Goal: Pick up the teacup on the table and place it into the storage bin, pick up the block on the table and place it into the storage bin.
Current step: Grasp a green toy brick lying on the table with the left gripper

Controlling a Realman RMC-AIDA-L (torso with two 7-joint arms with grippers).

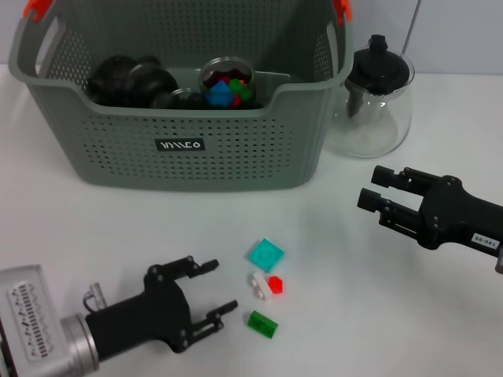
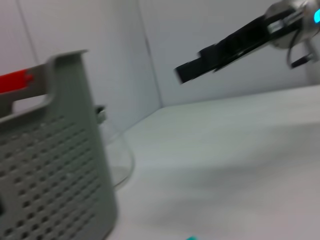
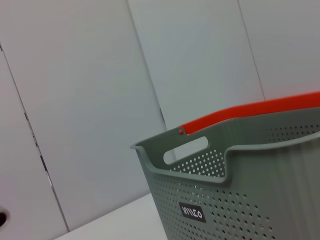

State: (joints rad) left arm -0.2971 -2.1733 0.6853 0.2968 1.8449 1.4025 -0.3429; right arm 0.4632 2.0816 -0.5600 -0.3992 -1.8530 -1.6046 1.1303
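Note:
The green block [image 1: 262,323] is outside my left gripper's near finger, so next I move away from the storage bin and get both fingers around the green block.
The grey perforated storage bin [image 1: 181,149] stands at the back of the white table; it also shows in the left wrist view [image 2: 50,170] and the right wrist view [image 3: 240,185]. No teacup stands on the table. Inside the bin are dark round items [image 1: 130,78] and a clear glass cup [image 1: 226,80] holding coloured pieces. Four blocks lie in front of the bin: a cyan one [image 1: 266,254], a white one, a red one [image 1: 267,285] and a green one [image 1: 262,323]. My left gripper [image 1: 221,286] is open, low over the table just left of the blocks. My right gripper [image 1: 369,187] hovers open and empty at the right.
A clear glass teapot with a black lid [image 1: 373,98] stands right of the bin, close behind the right gripper; its glass wall [image 2: 120,160] shows beside the bin in the left wrist view. Bare table lies between the blocks and the right arm.

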